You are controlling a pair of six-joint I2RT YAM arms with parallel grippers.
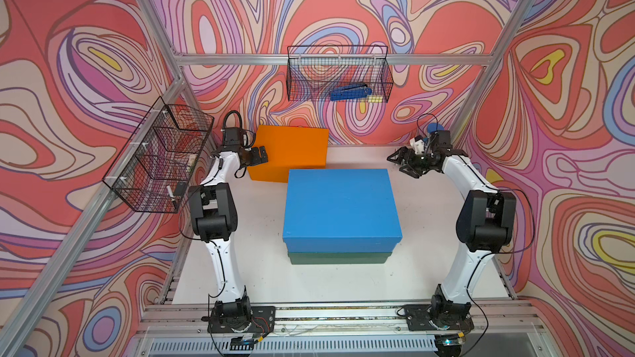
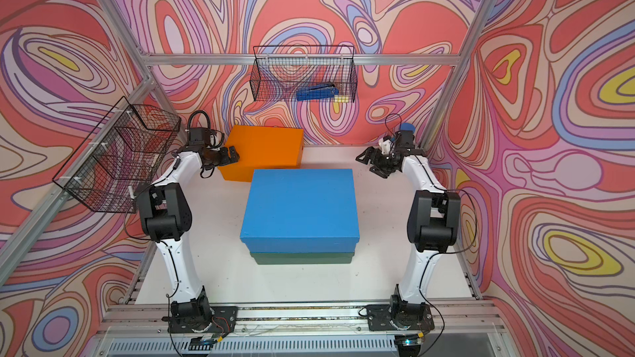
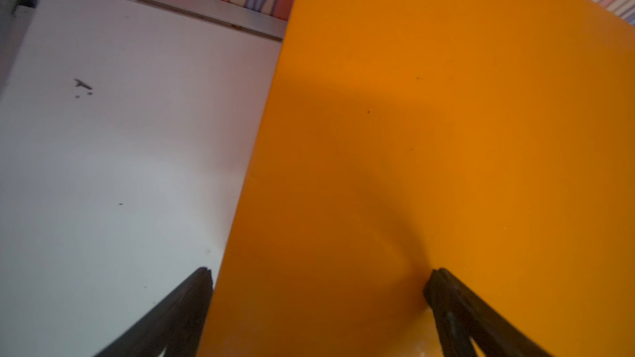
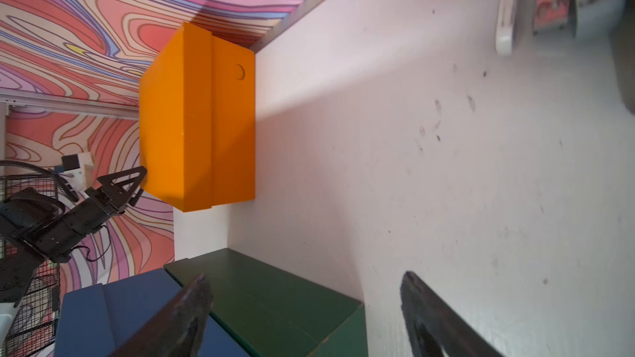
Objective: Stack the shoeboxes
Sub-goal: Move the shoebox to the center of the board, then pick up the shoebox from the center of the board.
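Observation:
The orange shoebox's far end (image 1: 325,149) stops short of my right gripper, so next my left gripper pushes it behind the blue shoebox before both grippers raise it.
In both top views the blue shoebox (image 1: 340,206) (image 2: 300,206) sits on the dark green shoebox (image 1: 338,257) (image 2: 302,258) mid-table. Behind them on the left, the orange shoebox (image 1: 292,149) (image 2: 264,149) rests on the table alone. My left gripper (image 1: 256,157) (image 3: 318,279) is open at the orange shoebox's (image 3: 446,132) left edge: one finger lies over the lid, the other beside the box over the table. It grips nothing. Near the back right, my right gripper (image 1: 400,164) (image 4: 305,290) hangs open and empty, facing the green shoebox (image 4: 268,297), blue shoebox (image 4: 113,314) and orange shoebox (image 4: 196,115).
A black wire basket (image 1: 338,73) holding a blue tool (image 1: 350,92) hangs on the back wall. Another wire basket (image 1: 158,156) hangs on the left wall beside the left arm. Aluminium frame posts bound the white table (image 1: 426,207).

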